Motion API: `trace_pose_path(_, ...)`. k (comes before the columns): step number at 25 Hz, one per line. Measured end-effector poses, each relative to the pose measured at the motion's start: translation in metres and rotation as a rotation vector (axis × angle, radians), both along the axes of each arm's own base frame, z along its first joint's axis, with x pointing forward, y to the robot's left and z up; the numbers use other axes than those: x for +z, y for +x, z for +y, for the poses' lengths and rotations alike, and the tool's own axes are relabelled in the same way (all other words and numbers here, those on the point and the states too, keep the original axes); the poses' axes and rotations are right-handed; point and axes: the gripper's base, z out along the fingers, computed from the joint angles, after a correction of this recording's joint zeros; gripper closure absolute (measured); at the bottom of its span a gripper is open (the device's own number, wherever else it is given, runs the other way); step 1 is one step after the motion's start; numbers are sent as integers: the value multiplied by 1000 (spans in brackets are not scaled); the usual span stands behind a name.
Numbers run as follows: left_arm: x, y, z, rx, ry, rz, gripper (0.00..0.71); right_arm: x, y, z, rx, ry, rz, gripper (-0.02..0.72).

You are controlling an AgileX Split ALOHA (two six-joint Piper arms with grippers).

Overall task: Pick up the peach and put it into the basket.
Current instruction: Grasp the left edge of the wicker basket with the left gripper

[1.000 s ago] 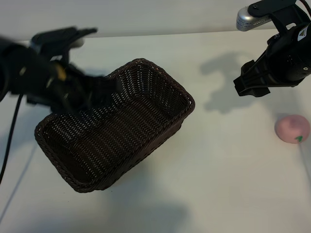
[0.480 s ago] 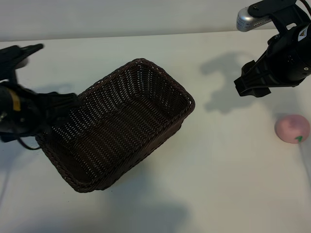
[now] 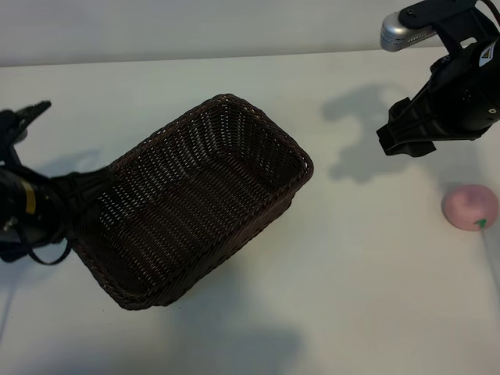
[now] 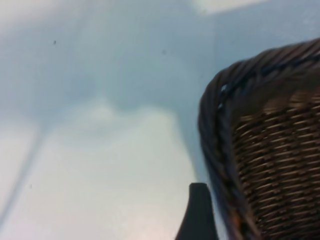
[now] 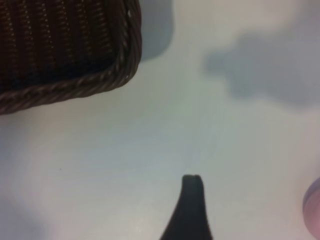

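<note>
The left gripper's open fingers are on both sides of the basket's braided rim [image 4: 220,145], so the robot should go on lowering them over the basket's end [image 3: 87,264] until the basket's rim sits deep, and then close them.
The pale-pink peach [image 3: 469,207] lies on the white table near the right edge; a sliver of it shows in the right wrist view [image 5: 314,207]. The dark-brown woven basket [image 3: 234,100] sits tilted in the middle, with nothing inside. My right gripper [image 3: 406,139] hovers above the table, up and to the left of the peach, open and holding nothing. My left gripper [image 3: 74,191] is low at the basket's left end, open. One of its fingers [image 4: 199,215] stands just outside the braided rim [image 4: 212,125]. In the right wrist view a single finger [image 5: 191,200] is over bare table.
The table between the basket's right corner [image 5: 65,45] and the peach is bare white surface carrying the right arm's shadow [image 3: 359,133]. A black cable [image 3: 35,254] trails from the left arm at the left edge.
The left arm has swung from over the basket's left half out to the left and lower, beside the basket's end. The right arm, the basket and the peach have stayed put.
</note>
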Motion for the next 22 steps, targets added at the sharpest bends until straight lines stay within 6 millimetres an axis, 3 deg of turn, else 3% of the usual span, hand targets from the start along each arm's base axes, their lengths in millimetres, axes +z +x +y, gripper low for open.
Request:
trace_pose_path(5, -11, -5, 2, 18, -14, 9, 120, 0, 0, 0, 0, 0, 0, 108)
trace_pose_path(13, -12, -3, -2, 38, -58, -13, 120, 0, 0, 0, 0, 0, 1, 108)
trace_pose_path(22, -37, 7, -9, 34, -42, 70, 120, 0, -1, 0, 1, -1, 7, 108)
